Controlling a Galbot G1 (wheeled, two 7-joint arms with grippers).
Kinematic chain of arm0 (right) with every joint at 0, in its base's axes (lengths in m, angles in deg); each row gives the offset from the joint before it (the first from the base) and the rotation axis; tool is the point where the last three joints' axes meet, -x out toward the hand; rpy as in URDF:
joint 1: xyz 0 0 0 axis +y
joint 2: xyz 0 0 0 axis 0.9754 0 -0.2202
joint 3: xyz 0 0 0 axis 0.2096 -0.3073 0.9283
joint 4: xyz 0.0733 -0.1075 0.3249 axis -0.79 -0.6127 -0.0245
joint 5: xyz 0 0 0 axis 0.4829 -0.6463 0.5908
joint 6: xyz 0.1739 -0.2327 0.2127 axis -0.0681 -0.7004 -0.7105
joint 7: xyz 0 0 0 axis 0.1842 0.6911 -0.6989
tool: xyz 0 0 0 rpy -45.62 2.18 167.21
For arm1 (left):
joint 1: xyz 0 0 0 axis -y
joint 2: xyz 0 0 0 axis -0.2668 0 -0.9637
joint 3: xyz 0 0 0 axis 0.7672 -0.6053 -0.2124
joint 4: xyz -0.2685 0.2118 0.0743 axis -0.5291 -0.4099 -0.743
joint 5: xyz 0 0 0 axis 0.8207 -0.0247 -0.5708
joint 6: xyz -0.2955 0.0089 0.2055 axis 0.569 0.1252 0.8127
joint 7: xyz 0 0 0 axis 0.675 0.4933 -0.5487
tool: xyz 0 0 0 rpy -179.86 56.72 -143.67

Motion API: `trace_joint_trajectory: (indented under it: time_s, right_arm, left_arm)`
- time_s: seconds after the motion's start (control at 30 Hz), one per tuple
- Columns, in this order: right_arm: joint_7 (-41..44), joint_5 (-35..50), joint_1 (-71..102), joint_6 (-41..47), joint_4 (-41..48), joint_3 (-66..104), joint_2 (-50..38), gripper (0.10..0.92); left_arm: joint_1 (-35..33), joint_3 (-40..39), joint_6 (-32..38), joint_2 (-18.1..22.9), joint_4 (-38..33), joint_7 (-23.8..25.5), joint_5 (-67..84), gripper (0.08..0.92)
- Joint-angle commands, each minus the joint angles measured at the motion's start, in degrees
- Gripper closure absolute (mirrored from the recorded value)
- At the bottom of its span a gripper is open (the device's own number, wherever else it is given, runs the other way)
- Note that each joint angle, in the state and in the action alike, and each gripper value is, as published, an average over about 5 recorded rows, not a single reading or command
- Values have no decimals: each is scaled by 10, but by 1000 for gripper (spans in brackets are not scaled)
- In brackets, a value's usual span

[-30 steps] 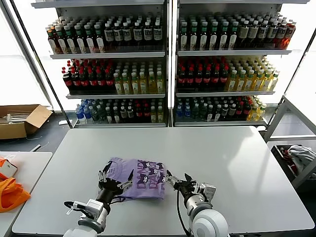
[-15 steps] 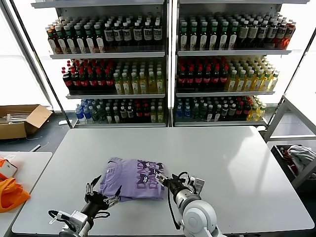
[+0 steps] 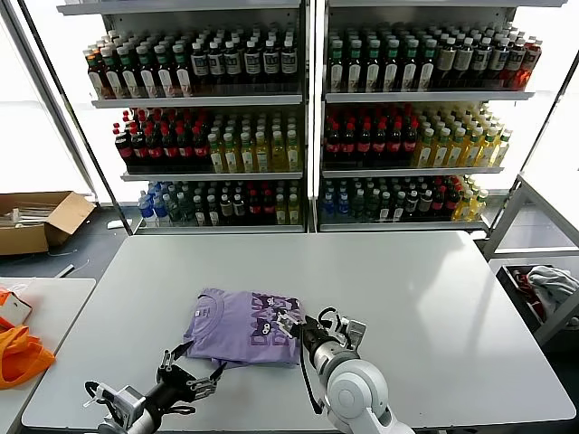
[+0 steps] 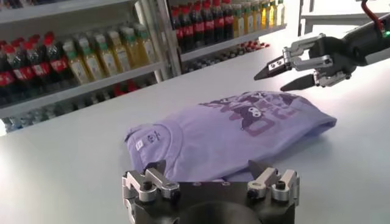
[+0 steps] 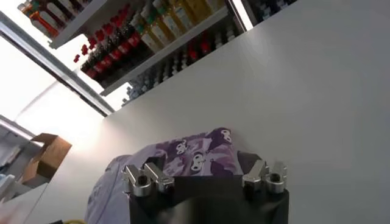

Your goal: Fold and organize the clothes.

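Note:
The folded lavender T-shirt (image 3: 226, 327) is off the table's middle, toward my left gripper. My right gripper should pinch the printed edge (image 3: 294, 307) and drag the T-shirt to the middle.
The lavender T-shirt (image 3: 242, 325) lies folded flat on the white table (image 3: 434, 298), its dark purple-and-white print on the right half. My left gripper (image 3: 192, 371) is open and empty, just off the shirt's front left corner. In the left wrist view the shirt (image 4: 225, 131) lies past my left gripper (image 4: 207, 169), apart from it. My right gripper (image 3: 303, 327) is open and empty at the shirt's right edge, over the print. It also shows in the left wrist view (image 4: 286, 72). In the right wrist view the printed fold (image 5: 189, 155) lies just beyond my right gripper (image 5: 204, 167).
Drink shelves (image 3: 308, 117) stand behind the table. Orange fabric (image 3: 20, 354) lies on a side table at the left. A cardboard box (image 3: 36, 221) sits on the floor at far left. A cart with cloth (image 3: 547, 285) stands at the right.
My left gripper has let go of the shirt and drawn back toward the front edge. My right gripper has moved left to the shirt's right edge. The shirt lies much as it did before.

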Motion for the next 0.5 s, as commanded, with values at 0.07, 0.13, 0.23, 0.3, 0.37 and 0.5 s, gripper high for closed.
trace_joint_trajectory:
  time_s: [0.07,0.13,0.23,0.3,0.37,0.5]
  right_arm:
    - [-1,7,-2,1,8,-2,5,249]
    - [-2,8,0,2,7,0,6,253]
    - [-4,9,4,4,-2,1,4,262]
    - [-6,9,8,5,-9,2,2,267]
    - [-7,9,10,5,-13,3,1,271]
    - [-11,9,16,5,-17,3,-1,281]
  left_arm:
    - [12,-5,-10,-24,37,16,49,177]
    - [16,-8,-10,-21,44,12,48,177]
    - [22,-9,-10,-16,52,8,48,177]
    - [24,-10,-10,-13,54,6,45,177]
    - [26,-11,-10,-9,56,3,43,177]
    - [33,-13,-9,2,62,-3,41,177]
